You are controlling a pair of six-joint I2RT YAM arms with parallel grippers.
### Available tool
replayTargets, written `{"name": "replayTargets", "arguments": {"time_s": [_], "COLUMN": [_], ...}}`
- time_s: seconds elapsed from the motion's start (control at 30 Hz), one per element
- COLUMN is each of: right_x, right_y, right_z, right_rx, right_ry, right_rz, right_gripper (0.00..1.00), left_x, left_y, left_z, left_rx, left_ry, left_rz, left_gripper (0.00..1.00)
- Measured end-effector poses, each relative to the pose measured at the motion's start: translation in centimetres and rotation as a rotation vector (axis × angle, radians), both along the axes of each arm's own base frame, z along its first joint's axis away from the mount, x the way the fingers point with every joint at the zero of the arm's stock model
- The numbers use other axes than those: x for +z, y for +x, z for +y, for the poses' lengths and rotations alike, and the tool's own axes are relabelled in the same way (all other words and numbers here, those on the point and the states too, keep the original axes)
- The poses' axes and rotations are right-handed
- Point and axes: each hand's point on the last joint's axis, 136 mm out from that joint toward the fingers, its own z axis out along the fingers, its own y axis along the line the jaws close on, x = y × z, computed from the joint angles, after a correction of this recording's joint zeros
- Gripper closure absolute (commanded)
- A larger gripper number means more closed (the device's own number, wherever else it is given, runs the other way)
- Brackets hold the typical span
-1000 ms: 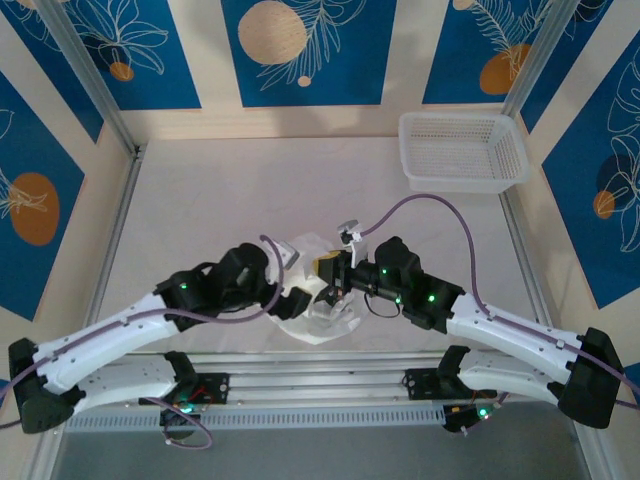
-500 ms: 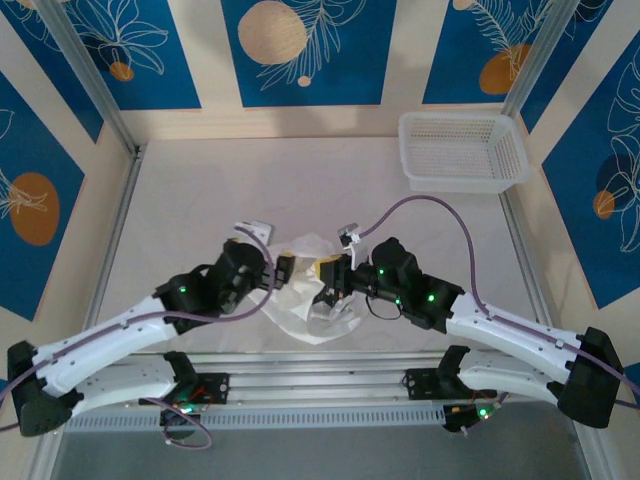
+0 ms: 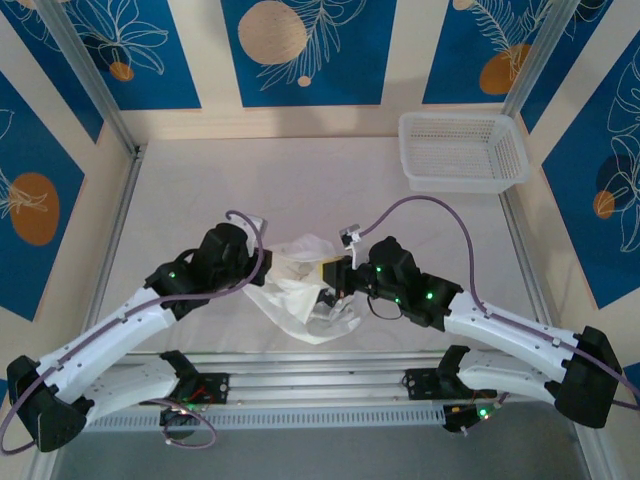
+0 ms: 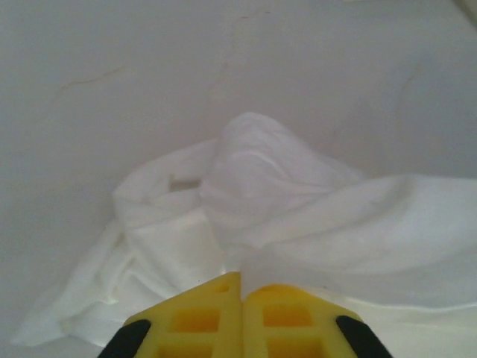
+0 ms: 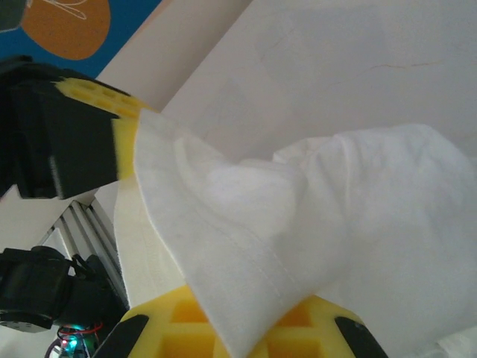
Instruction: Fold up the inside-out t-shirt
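Observation:
The t-shirt's middle (image 3: 296, 289) is bunched up between my grippers, so next my right gripper opens, grabs the bundle's far side (image 3: 314, 246) and pulls it toward the basket before folding.
The inside-out t-shirt (image 3: 300, 292) is a crumpled white bundle near the table's front middle, stretched between both grippers. My left gripper (image 3: 267, 268) sits at its left edge, jaws shut on a thin fold of the cloth. In the left wrist view the t-shirt (image 4: 283, 201) rises straight out of the closed yellow fingertips of the left gripper (image 4: 242, 282). My right gripper (image 3: 329, 277) is at the bundle's right side, shut on a hem. In the right wrist view the t-shirt (image 5: 335, 201) drapes over the right gripper (image 5: 250, 317) and runs across to the left gripper (image 5: 123, 127).
A white mesh basket (image 3: 462, 150) stands at the back right corner. The pale table (image 3: 200, 200) is bare behind the shirt. Aluminium posts (image 3: 120, 130) and rails frame the table on both sides and in front.
My left gripper went from open to shut on the shirt's left edge and drew back to the left, pulling the cloth out wider. The right gripper stayed shut in place.

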Motion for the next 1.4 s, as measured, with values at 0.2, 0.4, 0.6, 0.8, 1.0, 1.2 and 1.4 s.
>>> {"name": "replayTargets", "arguments": {"time_s": [0.2, 0.4, 0.6, 0.8, 1.0, 1.2, 1.4], "right_x": [-3.6, -6.6, -3.3, 3.7, 6.2, 4.2, 0.1], "right_y": [-1.0, -5.4, -6.1, -5.2, -3.0, -1.8, -0.8], "right_z": [-1.5, -0.1, -0.2, -2.8, -6.9, -9.5, -10.5], "right_rx": [-0.025, 0.132, 0.159, 0.087, -0.112, -0.241, -0.251], "right_ry": [-0.039, -0.055, 0.028, 0.214, 0.256, 0.127, 0.02], "right_rz": [0.102, 0.19, 0.117, -0.061, -0.151, -0.097, 0.058], "right_gripper": [0.97, 0.76, 0.53, 0.49, 0.49, 0.48, 0.5], "left_x": [3.7, 6.7, 4.8, 3.5, 1.4, 0.3, 5.3], "left_y": [0.6, 1.2, 1.9, 1.3, -0.1, -1.1, -1.2], "left_z": [-0.7, -1.6, -4.4, -7.6, -12.9, -15.0, -12.4], "left_rx": [-0.011, -0.034, -0.113, -0.199, -0.303, -0.326, -0.301], "left_ry": [-0.086, -0.14, -0.184, -0.325, -0.379, -0.388, -0.382], "left_rz": [-0.021, -0.047, 0.033, 0.102, 0.163, 0.181, 0.022], "left_gripper": [0.99, 0.99, 0.99, 0.96, 0.72, 0.52, 0.44]}}
